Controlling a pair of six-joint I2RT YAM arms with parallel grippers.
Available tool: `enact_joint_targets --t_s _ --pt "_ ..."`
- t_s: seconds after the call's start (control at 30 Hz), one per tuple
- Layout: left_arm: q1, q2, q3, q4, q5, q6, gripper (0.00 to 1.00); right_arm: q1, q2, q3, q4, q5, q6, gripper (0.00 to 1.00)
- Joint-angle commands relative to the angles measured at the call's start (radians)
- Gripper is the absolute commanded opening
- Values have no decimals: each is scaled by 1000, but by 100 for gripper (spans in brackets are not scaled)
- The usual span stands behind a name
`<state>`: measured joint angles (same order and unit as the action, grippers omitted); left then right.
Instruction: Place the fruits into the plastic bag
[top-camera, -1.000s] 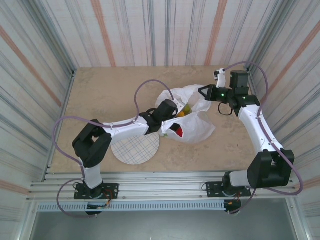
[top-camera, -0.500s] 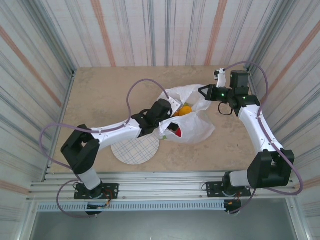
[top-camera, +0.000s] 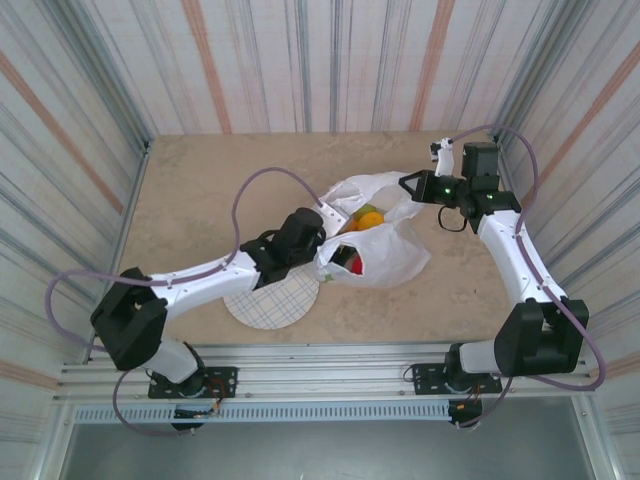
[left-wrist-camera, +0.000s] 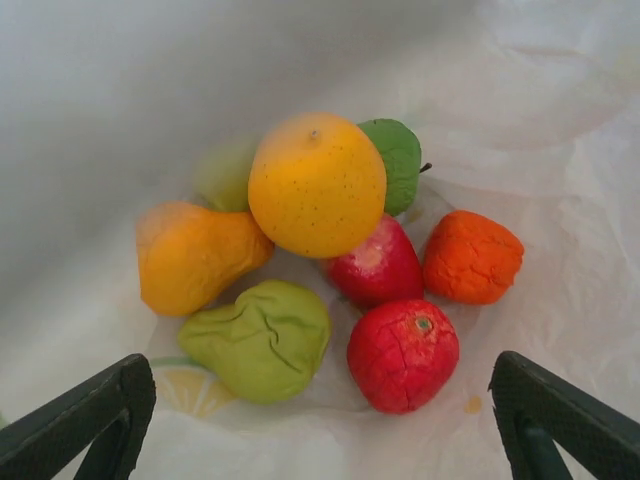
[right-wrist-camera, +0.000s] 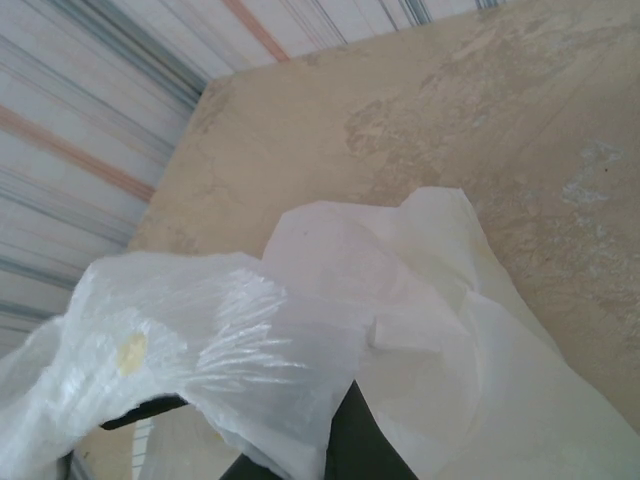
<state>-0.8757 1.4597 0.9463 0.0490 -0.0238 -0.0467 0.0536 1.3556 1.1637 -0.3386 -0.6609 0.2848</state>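
I expect the plastic bag (top-camera: 393, 260) to rise up tall around the heaped fruits when I lift its loose rim (top-camera: 368, 234), as that rim sags low around them.
Several fruits lie in a heap inside the plastic bag (left-wrist-camera: 560, 150): an orange (left-wrist-camera: 316, 184) on top, a green apple (left-wrist-camera: 397, 160) behind it, a yellow-orange pear (left-wrist-camera: 195, 255), a green pear (left-wrist-camera: 262, 338), two red apples (left-wrist-camera: 402, 354) and a small orange-red one (left-wrist-camera: 472, 256). My left gripper (left-wrist-camera: 320, 440) stands open at the bag's mouth with nothing between its fingers (left-wrist-camera: 85, 425). From above, the left gripper (top-camera: 328, 232) sits at the left edge of the bag (top-camera: 390, 258). My right gripper (top-camera: 405, 185) is shut on the bag's upper edge (right-wrist-camera: 250, 340) and holds it up.
A round plaid plate (top-camera: 270, 300) lies on the table just near and left of the bag, under my left forearm. Striped walls close in the table on three sides. Bare tabletop (top-camera: 200, 190) stretches to the far left.
My left arm has drawn back to the left, taking its open gripper out of the bag to the bag's mouth. The right arm has stayed put, holding the bag.
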Motion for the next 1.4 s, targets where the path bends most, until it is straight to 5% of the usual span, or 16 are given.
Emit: enact_joint_targets --t_s 0.0,0.27,0.5,0.67,0.93,1.37 --pt "34 -102 -59 28 37 -32 90 -5 17 -14 8 -23 4 0" --pt "138 -304 -204 53 131 -78 90 -5 28 -15 13 -26 6 0" --pt "243 -419 -265 -17 67 -239 90 -5 35 -16 19 -29 7 0" --pt "264 -350 -242 -101 98 -372 89 -3 44 -16 26 -34 11 0" --pt "258 -214 -281 25 273 -522 81 -3 36 -25 22 -29 10 0" --pt "199 -139 -306 104 236 -530 53 -5 28 -46 30 -34 16 0"
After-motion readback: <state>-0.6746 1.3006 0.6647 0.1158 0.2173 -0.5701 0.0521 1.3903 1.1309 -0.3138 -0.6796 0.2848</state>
